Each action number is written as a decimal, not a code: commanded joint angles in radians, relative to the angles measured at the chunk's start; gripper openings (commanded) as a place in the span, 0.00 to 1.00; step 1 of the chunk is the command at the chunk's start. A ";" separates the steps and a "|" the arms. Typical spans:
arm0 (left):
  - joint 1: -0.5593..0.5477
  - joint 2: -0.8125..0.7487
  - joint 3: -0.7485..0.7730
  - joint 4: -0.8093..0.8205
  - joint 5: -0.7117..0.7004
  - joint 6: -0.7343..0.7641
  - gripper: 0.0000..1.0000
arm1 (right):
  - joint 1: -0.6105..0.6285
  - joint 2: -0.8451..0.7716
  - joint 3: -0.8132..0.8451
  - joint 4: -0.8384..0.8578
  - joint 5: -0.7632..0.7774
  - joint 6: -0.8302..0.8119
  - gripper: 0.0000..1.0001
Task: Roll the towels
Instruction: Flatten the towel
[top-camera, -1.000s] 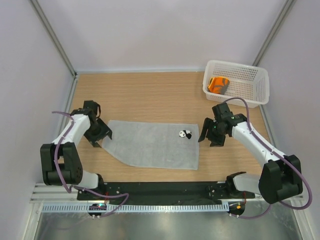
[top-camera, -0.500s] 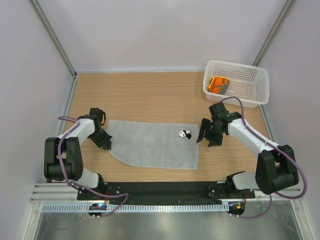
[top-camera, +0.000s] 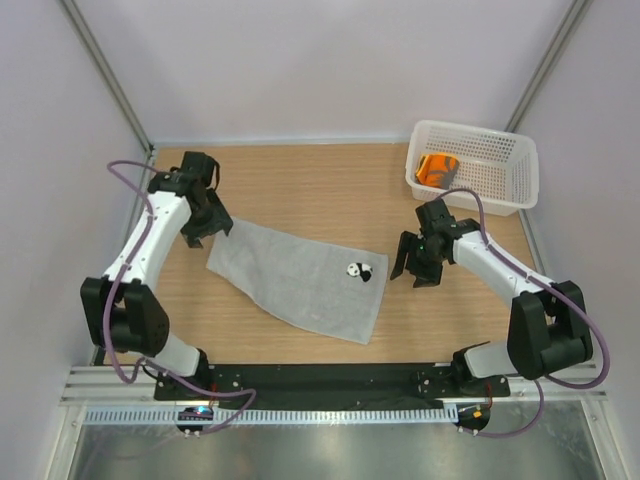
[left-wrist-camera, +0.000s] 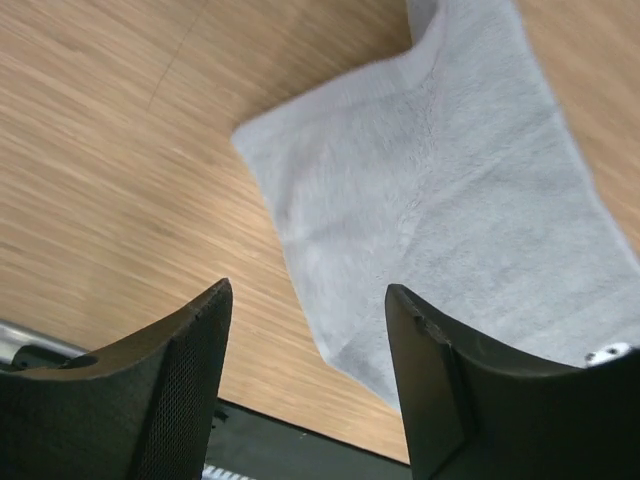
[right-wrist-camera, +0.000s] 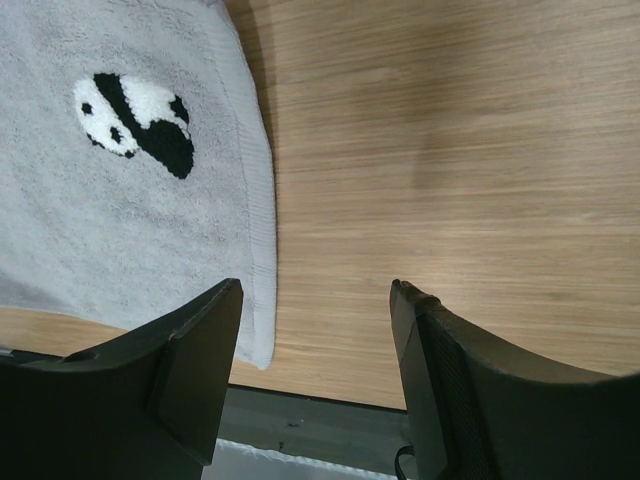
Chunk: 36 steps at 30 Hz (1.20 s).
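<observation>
The limp light-grey towel has soft wrinkles (left-wrist-camera: 408, 212) running across it. Its near half (top-camera: 297, 297) will fold over the far half when I bring its near edge over.
The light-grey towel (top-camera: 295, 275) lies flat and skewed on the wooden table, with a black-and-white panda patch (top-camera: 359, 271) near its right end. My left gripper (top-camera: 208, 225) is open and empty above the towel's far-left corner; the left wrist view shows the towel (left-wrist-camera: 450, 200) below my open jaws (left-wrist-camera: 310, 295). My right gripper (top-camera: 412, 268) is open and empty just right of the towel's right edge. The right wrist view shows that edge (right-wrist-camera: 255, 200) and the patch (right-wrist-camera: 135, 125) left of my jaws (right-wrist-camera: 318, 290). The orange towel (top-camera: 437, 168) lies in the basket.
The white perforated basket (top-camera: 505, 150) stands at the back right corner. A black rail (top-camera: 320, 385) runs along the table's near edge. Grey walls close in the left, right and far sides.
My left arm has swung from the towel's near-left edge to the far left. The grey towel has turned, its left end pulled farther away. My right gripper has shifted slightly left.
</observation>
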 joint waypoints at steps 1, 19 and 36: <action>-0.001 0.141 -0.010 -0.090 -0.005 0.058 0.64 | 0.003 0.009 0.045 0.021 -0.017 -0.008 0.68; 0.243 -0.123 -0.517 0.244 0.127 -0.065 0.66 | 0.055 -0.071 0.036 -0.008 0.006 -0.005 0.67; 0.424 -0.011 -0.611 0.471 0.096 -0.115 0.59 | 0.212 -0.017 -0.010 0.061 0.042 0.029 0.67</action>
